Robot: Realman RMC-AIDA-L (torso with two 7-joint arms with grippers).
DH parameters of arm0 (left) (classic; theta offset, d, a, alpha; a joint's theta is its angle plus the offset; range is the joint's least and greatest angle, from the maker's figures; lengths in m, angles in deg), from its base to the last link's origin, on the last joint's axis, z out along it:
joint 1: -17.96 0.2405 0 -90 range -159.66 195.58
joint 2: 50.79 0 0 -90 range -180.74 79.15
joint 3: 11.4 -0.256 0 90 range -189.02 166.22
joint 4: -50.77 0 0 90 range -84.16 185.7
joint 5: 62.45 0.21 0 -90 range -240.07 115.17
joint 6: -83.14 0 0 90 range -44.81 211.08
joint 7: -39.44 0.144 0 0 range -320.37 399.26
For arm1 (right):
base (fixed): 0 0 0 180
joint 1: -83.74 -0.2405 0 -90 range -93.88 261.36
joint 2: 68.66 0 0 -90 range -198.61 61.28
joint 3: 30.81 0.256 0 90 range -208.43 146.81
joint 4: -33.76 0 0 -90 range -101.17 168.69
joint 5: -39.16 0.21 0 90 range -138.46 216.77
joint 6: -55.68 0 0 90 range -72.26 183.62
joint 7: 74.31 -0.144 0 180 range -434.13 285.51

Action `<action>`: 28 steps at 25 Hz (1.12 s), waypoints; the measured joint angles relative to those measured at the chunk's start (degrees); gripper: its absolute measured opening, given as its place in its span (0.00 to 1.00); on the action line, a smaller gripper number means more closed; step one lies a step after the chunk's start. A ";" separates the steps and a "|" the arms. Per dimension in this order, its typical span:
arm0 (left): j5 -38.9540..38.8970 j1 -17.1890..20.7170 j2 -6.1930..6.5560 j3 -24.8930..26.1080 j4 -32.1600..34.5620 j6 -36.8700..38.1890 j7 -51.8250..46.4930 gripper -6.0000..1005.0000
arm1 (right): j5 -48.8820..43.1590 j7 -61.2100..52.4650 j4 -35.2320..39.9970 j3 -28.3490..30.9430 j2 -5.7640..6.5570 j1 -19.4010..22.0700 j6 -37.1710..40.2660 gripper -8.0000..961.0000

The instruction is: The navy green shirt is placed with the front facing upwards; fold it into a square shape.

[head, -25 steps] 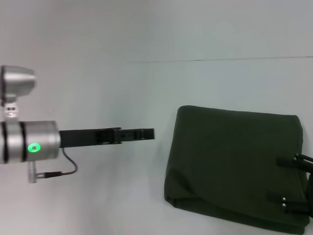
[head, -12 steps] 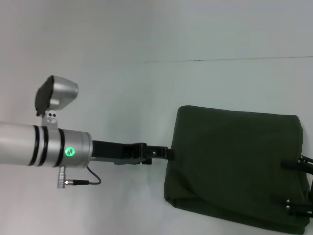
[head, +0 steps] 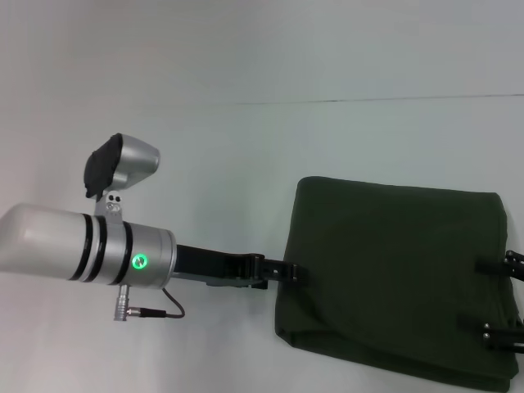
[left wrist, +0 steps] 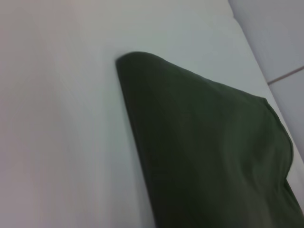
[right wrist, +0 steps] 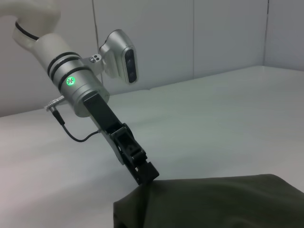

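The end of the robot's left gripper points straight across the shirt's folded edge, so the gripper should go on moving in before its fingers close on the cloth there.
The navy green shirt lies folded into a rough rectangle on the right half of the white table; its lettering and collar are hidden. My left gripper reaches in from the left, low over the table. It is open, and its tip touches the shirt's left edge. The right wrist view shows that same left gripper meeting the cloth. In the left wrist view only a corner of the shirt shows. My right gripper is open at the shirt's right edge, its fingers spread over the cloth.
The white table stretches left of the shirt and behind it, to a seam line at the back. A black cable loops under the left wrist. A pale wall stands behind the table.
My left arm has swung right and down, bringing its gripper from open table to the shirt's left edge. The right gripper has barely moved, staying at the shirt's right edge.
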 joint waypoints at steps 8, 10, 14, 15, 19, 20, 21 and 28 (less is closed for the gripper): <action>0.00 -1.32 -1.19 -0.85 -0.07 -0.24 -0.08 0.90 | 0.04 -1.30 1.39 0.67 0.04 -0.09 -0.36 0.96; 0.00 -1.60 -1.53 -1.52 0.03 -0.27 0.04 0.90 | 0.05 -1.31 1.59 0.97 0.06 -0.06 -0.36 0.96; -0.02 -2.19 -1.87 -4.69 0.17 -0.88 0.41 0.85 | 0.05 -1.37 1.58 1.55 0.07 -0.06 -0.38 0.96; -0.03 -2.28 -1.87 -5.33 0.20 -1.22 0.40 0.80 | 0.05 -1.39 1.59 1.59 0.05 -0.06 -0.39 0.96; -0.10 -2.36 -1.89 -5.69 0.36 -1.77 0.39 0.68 | 0.04 -1.43 1.58 1.80 -0.04 -0.09 -0.44 0.96; -0.15 -2.36 -1.90 -5.62 0.38 -1.81 0.42 0.66 | 0.03 -1.43 1.58 1.92 -0.07 -0.09 -0.45 0.96; -0.15 -2.36 -1.90 -5.62 0.38 -1.81 0.42 0.64 | 0.03 -1.43 1.58 2.05 -0.11 -0.09 -0.46 0.96; -0.50 -2.39 -1.94 -5.51 0.55 -1.84 0.49 0.47 | 0.18 -1.43 1.57 2.40 -0.29 -0.09 -0.47 0.96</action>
